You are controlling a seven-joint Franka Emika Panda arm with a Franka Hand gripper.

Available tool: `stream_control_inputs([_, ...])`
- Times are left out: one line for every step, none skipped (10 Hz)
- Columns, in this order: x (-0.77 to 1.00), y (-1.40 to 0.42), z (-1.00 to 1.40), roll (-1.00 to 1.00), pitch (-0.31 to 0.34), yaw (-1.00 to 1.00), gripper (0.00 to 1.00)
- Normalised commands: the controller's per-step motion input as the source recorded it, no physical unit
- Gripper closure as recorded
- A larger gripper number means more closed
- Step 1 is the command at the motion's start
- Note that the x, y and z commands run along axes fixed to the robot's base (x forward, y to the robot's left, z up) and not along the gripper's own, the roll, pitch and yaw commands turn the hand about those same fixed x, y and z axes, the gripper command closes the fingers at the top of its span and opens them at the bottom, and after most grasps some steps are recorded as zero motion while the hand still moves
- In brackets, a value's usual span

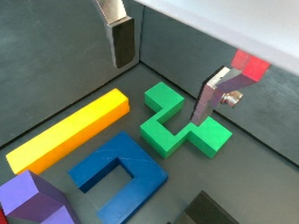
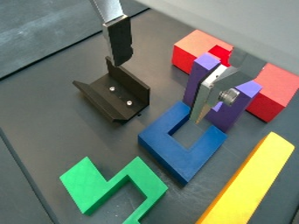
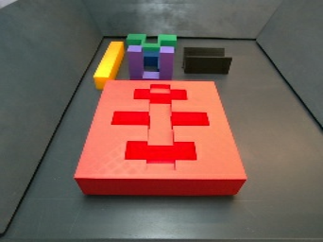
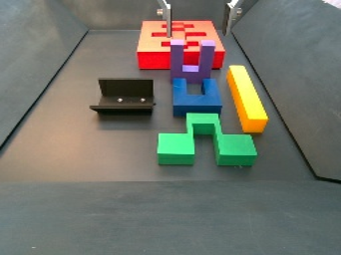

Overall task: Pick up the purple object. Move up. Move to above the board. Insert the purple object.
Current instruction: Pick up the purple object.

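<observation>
Dark floor (image 1: 77, 194) can be seen between the purple object (image 3: 135, 62) and the blue block, so the purple object will come up on its own when I lift it.
The purple object (image 4: 190, 66) is a small U-shaped block that stands upright, prongs up, between the red board (image 4: 150, 40) and a blue block (image 4: 197, 98). It also shows in both wrist views (image 2: 204, 77) (image 1: 31, 201) and in a side view (image 3: 151, 60). The board (image 3: 108, 142) is a large red slab with cross-shaped cutouts. My gripper (image 2: 162, 92) (image 1: 162, 87) hangs open and empty well above the floor, over the pieces. One finger (image 2: 214, 94) is in front of the purple object in a wrist view; nothing is between the pads.
A blue notched block (image 2: 177, 144), a green notched block (image 1: 176, 122) (image 4: 200, 142) and a yellow bar (image 1: 70, 129) (image 4: 245, 97) lie beside the purple object. The fixture (image 2: 114, 93) (image 4: 123, 98) stands on the dark floor. Grey walls enclose the bin.
</observation>
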Motion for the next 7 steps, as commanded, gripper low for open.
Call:
stream_control_inputs([0.0, -0.09, 0.0, 0.02, 0.0, 0.0, 0.0])
stream_control_inputs([0.0, -0.27, 0.0, 0.02, -0.004, -0.09, 0.0])
stream_control_inputs([0.13, -0.47, -0.05, 0.02, -0.007, -0.2, 0.0])
stream_control_inputs([0.25, -0.52, -0.06, 0.02, -0.009, -0.23, 0.0])
stream_control_inputs([0.47, -0.61, -0.04, 0.05, 0.0, -0.16, 0.0])
stream_control_inputs([0.56, -0.69, -0.04, 0.08, 0.0, -0.19, 0.0])
stream_control_inputs([0.56, -0.71, -0.08, 0.09, 0.0, -0.18, 0.0])
